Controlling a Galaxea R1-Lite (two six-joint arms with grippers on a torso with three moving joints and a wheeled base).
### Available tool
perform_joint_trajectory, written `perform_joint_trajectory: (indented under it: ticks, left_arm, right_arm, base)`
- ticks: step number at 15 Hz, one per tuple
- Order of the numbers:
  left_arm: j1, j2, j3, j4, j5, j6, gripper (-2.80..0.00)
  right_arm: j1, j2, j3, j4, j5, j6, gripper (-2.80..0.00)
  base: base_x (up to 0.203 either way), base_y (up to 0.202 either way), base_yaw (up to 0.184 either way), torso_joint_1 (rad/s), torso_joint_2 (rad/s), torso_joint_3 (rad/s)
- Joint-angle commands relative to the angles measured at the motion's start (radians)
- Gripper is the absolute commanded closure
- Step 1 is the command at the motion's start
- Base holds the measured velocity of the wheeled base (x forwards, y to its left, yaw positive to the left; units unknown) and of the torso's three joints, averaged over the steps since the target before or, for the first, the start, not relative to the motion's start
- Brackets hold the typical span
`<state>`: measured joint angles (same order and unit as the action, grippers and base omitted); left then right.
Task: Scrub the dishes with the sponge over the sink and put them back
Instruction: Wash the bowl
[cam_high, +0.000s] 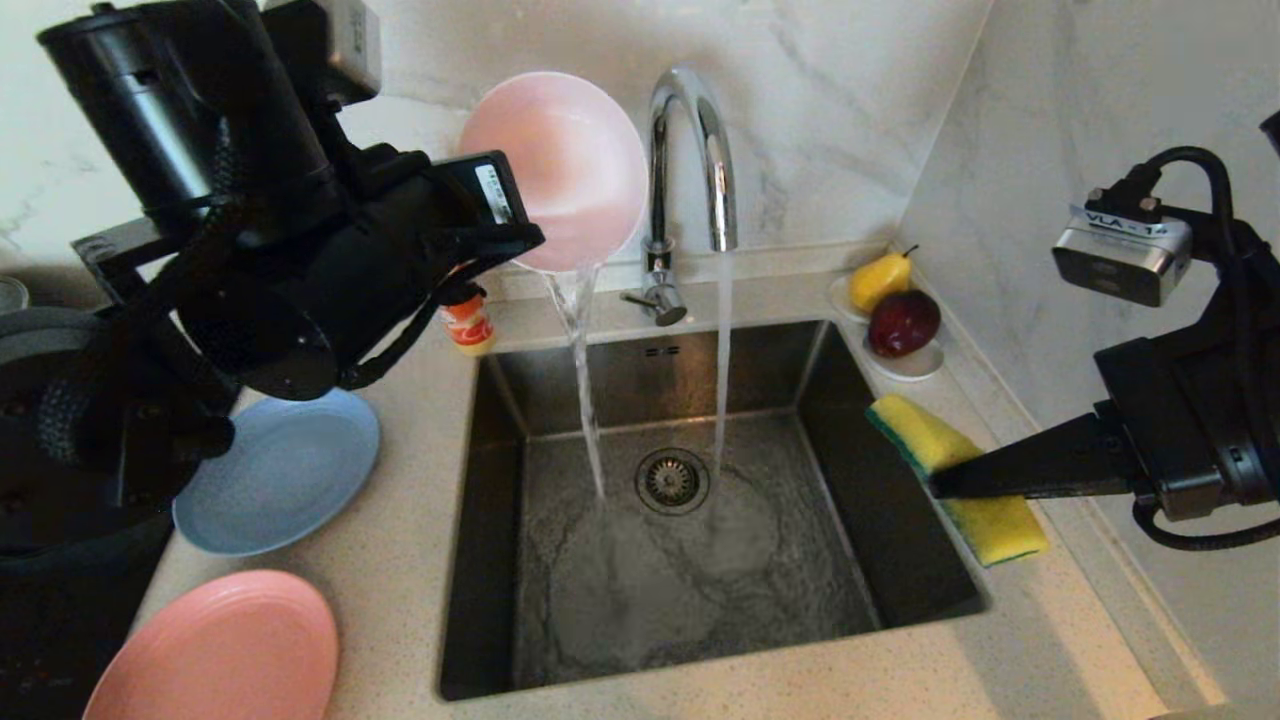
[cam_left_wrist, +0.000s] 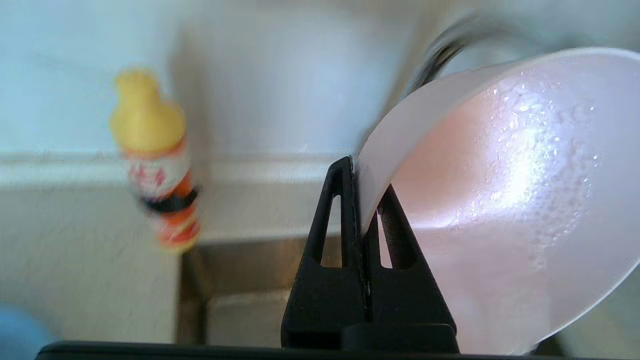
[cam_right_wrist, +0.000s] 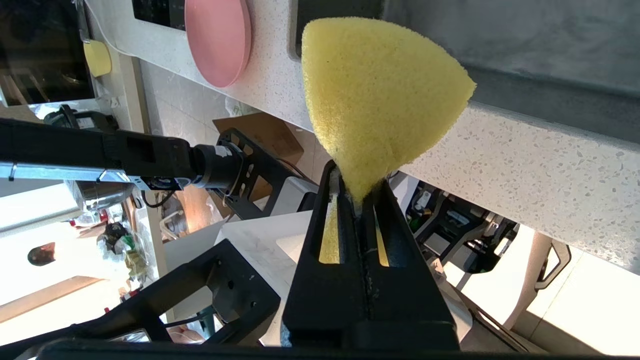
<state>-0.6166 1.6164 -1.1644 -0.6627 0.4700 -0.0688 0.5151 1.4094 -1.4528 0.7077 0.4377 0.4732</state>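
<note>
The small pale pink dish (cam_high: 570, 168) tips high beside the tap, far from the sponge, so my left gripper should lower it over the basin (cam_high: 600, 480) before scrubbing.
My left gripper (cam_left_wrist: 365, 175) is shut on the rim of the small pale pink dish (cam_left_wrist: 500, 200). It holds the dish (cam_high: 560, 165) tilted high over the back left of the sink (cam_high: 880, 520), and water pours off it into the basin. The tap (cam_high: 690, 110) is running beside it. My right gripper (cam_high: 945, 480) is shut on the yellow sponge (cam_high: 990, 520), which hangs over the sink's right rim, pinched at its fold (cam_right_wrist: 375, 95). The grey-blue plate (cam_high: 290, 480) and the salmon-pink plate (cam_high: 220, 650) lie on the counter left of the sink.
An orange soap bottle (cam_high: 467, 325) stands at the sink's back left corner, just under my left wrist. A small white dish (cam_high: 905, 362) with a pear and a red apple sits at the back right. Marble walls close off the back and right.
</note>
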Motion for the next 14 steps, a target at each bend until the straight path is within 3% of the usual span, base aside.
perform_joint_trajectory:
  ticks: [1,3,11,13,14]
  left_arm:
    - [0.001,-0.038,0.02,-0.029,-0.026,0.012,0.0]
    - [0.0,-0.076,0.04,-0.043,-0.048,0.056,0.0]
    - [0.001,-0.079,0.067,-0.046,-0.066,0.047,0.0]
    - [-0.001,-0.079,0.179,0.064,-0.09,-0.009,0.0]
    - [-0.001,-0.086,0.207,0.183,-0.117,-0.039,0.0]
  right_arm:
    - [0.001,0.002,-0.003,0.004,0.003,0.002,0.0]
    - [0.002,0.005,-0.006,0.004,0.003,0.002,0.0]
    - [0.01,-0.001,-0.01,0.004,0.004,0.001,0.0]
    - [0.026,0.005,-0.008,-0.016,0.003,0.002,0.0]
    - [0.039,0.009,-0.006,-0.047,0.003,0.002,0.0]
  base:
    - [0.0,0.0,0.0,0.0,0.0,0.0]
    - [0.0,0.0,0.0,0.0,0.0,0.0]
    - [0.0,0.0,0.0,0.0,0.0,0.0]
    - [0.0,0.0,0.0,0.0,0.0,0.0]
    - [0.0,0.0,0.0,0.0,0.0,0.0]
